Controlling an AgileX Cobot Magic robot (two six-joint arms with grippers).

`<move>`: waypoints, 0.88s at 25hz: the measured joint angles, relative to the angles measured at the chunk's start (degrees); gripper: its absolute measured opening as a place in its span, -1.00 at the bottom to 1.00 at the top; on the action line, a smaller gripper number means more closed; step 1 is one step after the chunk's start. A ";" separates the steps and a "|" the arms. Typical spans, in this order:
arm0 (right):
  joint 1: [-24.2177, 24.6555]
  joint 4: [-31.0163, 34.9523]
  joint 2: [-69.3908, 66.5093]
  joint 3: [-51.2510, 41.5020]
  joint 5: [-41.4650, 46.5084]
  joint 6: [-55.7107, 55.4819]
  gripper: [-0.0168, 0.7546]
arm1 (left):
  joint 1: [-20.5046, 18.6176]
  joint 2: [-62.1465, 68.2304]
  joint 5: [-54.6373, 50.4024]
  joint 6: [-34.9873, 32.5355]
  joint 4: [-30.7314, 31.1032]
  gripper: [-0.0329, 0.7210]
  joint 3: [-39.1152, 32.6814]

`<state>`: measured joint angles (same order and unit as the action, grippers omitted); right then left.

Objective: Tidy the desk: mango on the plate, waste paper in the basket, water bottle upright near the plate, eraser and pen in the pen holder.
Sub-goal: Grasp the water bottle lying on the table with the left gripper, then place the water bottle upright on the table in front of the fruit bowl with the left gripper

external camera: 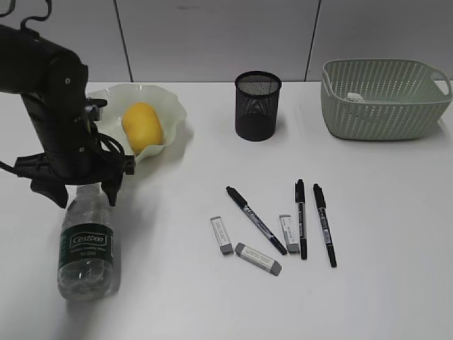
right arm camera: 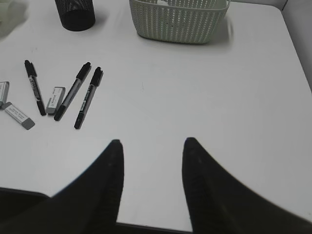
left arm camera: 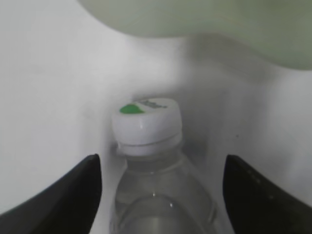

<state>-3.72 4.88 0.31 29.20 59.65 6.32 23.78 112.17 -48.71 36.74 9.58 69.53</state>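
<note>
The water bottle lies flat (external camera: 86, 251) and its cap points toward the plate. My left gripper should take the bottle by its neck (left arm camera: 152, 162), lift it and turn it upright before putting it down.
The water bottle (external camera: 85, 244) lies on its side on the desk (external camera: 382, 212), just in front of the plate (external camera: 166, 99). My left gripper (external camera: 83, 190) is open round its neck. In the left wrist view the white cap (left arm camera: 146, 121) rises between the fingers (left arm camera: 73, 195), with a gap on each side. The mango (external camera: 142, 127) lies on the plate. Three pens (external camera: 255, 219) and three erasers (external camera: 221, 234) lie mid-desk. The pen holder (external camera: 257, 105) and basket (external camera: 386, 99) stand at the back; a white scrap in the basket (external camera: 356, 97) may be the waste paper. My right gripper (right arm camera: 151, 144) is open and empty.
The right gripper hovers high, out of the fixed camera's picture, facing bare desk to the right of the pens (right arm camera: 83, 92) and in front of the basket (right arm camera: 178, 19). The left arm's black body (external camera: 56, 106) covers the plate's left side.
</note>
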 joint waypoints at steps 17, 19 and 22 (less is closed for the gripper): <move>0.00 0.00 0.00 0.00 0.00 0.00 -0.14 | 0.00 -14.10 8.74 -0.28 6.58 -0.09 -7.08; 0.00 0.00 0.00 0.00 -0.05 0.00 -0.17 | 0.00 -21.27 15.47 -0.30 9.63 -0.09 -13.49; 0.00 0.00 0.00 0.00 -0.05 0.00 -0.19 | -0.21 -32.02 32.81 -0.35 16.03 -0.09 -23.70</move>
<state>-3.72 4.88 0.31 29.20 59.60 6.32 23.57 80.14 -15.90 36.39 25.61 45.83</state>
